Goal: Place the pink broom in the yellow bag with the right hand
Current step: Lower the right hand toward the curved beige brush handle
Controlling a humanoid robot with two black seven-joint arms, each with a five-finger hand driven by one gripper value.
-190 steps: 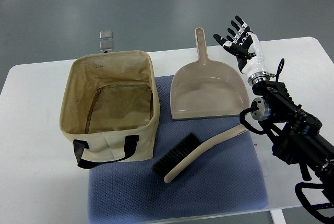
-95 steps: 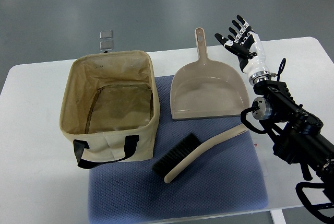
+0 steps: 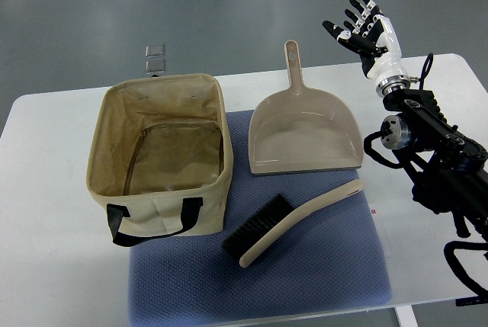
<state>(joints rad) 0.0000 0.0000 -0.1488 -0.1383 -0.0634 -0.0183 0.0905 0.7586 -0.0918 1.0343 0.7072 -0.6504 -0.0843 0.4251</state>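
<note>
The broom [image 3: 296, 219] looks longer than the yellow bag's bottom [image 3: 175, 158]. The broom's handle should come up to the bag's rim when I lower the bristles in.
The broom [image 3: 293, 220] is beige-pink with black bristles and lies on the blue mat [image 3: 305, 281], bristles to the left, handle tip toward the right. The pale yellow fabric bag [image 3: 162, 155] stands open on the table's left half, black handle hanging on its near side. My right hand [image 3: 364, 28] is raised beyond the table's far edge at the upper right, fingers spread and holding nothing. It is well away from the broom. The right arm [image 3: 435, 159] runs down the right side of the picture.
A beige dustpan [image 3: 305, 133] lies on the mat just beyond the broom, handle pointing away. Two small metal squares [image 3: 155, 59] lie on the grey floor behind the bag. The white table [image 3: 46, 258] extends around the mat.
My right hand has lifted up and moved to the right, further from the dustpan handle. The arm shifted right, uncovering the broom's handle tip. Broom, bag and dustpan have not moved.
</note>
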